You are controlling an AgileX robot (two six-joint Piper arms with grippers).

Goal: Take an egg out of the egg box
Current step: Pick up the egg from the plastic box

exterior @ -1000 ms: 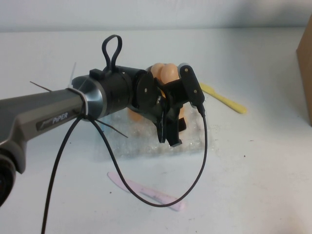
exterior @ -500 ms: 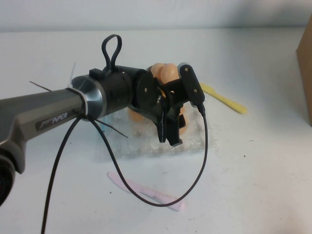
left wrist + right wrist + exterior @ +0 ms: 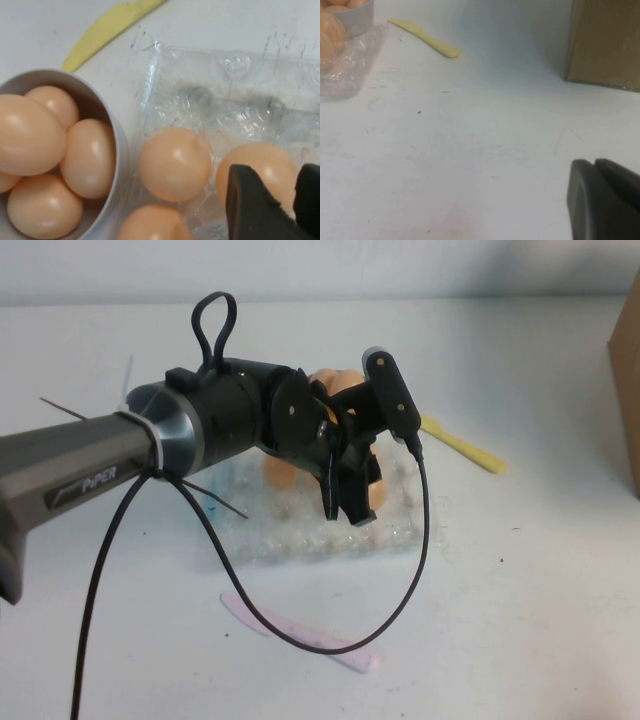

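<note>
The egg's top sits too shallow between the fingers of my left gripper. I open them wider and reach further down into the gap beside the next egg before I close them.
The egg box is a clear crinkly tray in the middle of the table, under my left arm. Close up, the egg box has three orange-tan eggs in its cups. My left gripper is down over one egg, with its black fingers partly closed above it. That egg stays low in the tray. From above, the left gripper hides that egg. My right gripper hangs low over bare table to the right, its fingers together and holding nothing.
A grey-white bowl with several eggs touches the tray's far side. A yellow plastic knife lies to the right of it, a pink knife in front of the tray. A cardboard box stands at the right edge.
My left arm has shifted a little to the left and upward in the high view, and its fingers have drawn closer together over the tray.
</note>
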